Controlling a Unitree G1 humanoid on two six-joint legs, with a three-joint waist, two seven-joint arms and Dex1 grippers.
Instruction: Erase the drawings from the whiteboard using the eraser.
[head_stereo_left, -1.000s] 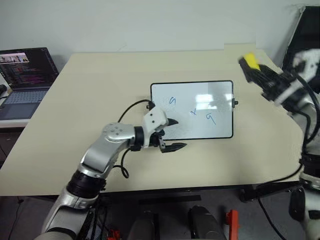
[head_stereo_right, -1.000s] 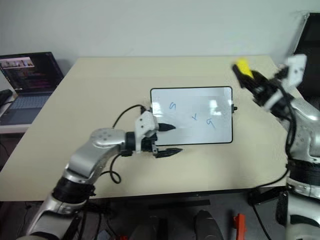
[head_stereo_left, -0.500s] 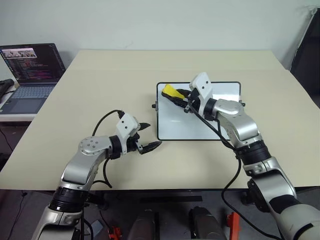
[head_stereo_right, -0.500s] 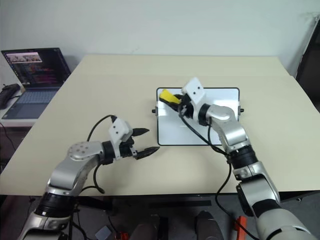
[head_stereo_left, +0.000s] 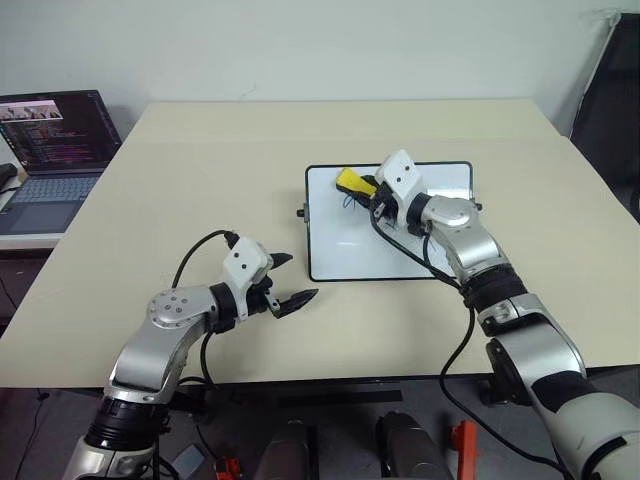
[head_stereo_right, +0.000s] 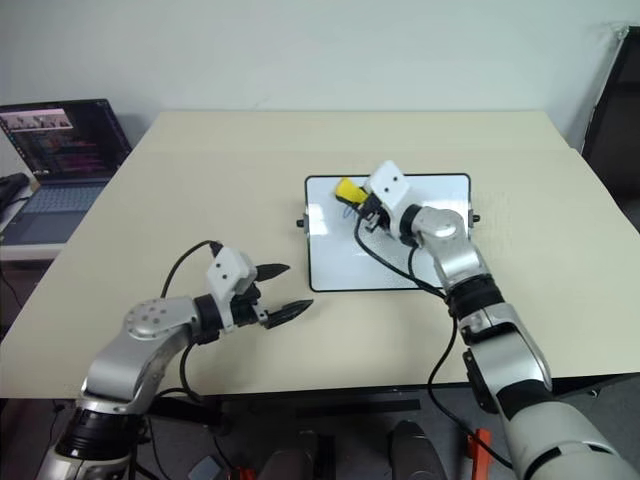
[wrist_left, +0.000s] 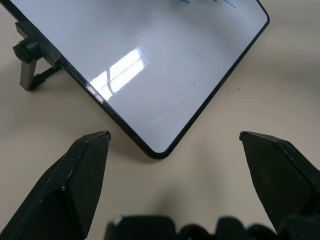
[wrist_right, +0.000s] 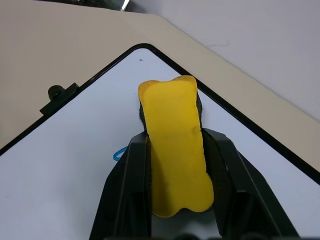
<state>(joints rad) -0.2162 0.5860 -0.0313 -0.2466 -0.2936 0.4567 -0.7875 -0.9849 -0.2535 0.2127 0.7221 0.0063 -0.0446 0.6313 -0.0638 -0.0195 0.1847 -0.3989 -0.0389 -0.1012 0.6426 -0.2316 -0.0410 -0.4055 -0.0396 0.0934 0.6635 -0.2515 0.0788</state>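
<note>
Next, my right gripper wipes the eraser back over the spot where a blue curl (wrist_right: 119, 153) peeks out beside the yellow eraser, covering this curl (head_stereo_left: 348, 201) before it goes to the other marks.
The whiteboard (head_stereo_left: 360, 250) lies flat at the table's middle. My right gripper (head_stereo_left: 366, 189) is shut on the yellow eraser (wrist_right: 175, 150), which sits low over the board's far left part. I cannot tell whether it touches the surface. A blue curl of the drawings (wrist_right: 119, 154) peeks out beside the eraser, and more blue strokes (wrist_left: 186, 2) show at the edge of the left wrist view. My right arm hides the other marks in the head views. My left gripper (head_stereo_left: 294, 279) stands open over the table, empty, just short of the board's near left corner (wrist_left: 159, 152).
An open laptop (head_stereo_left: 50, 150) sits on a lower desk at the far left. A black cable (head_stereo_left: 195, 255) loops beside my left arm. Small black knobs (head_stereo_left: 300, 212) stick out at the board's short sides. Bare tabletop (head_stereo_left: 200, 160) surrounds the board.
My right arm swung in from the far right and came down over the board with the eraser. My left gripper drew back off the board's near edge toward the left.
</note>
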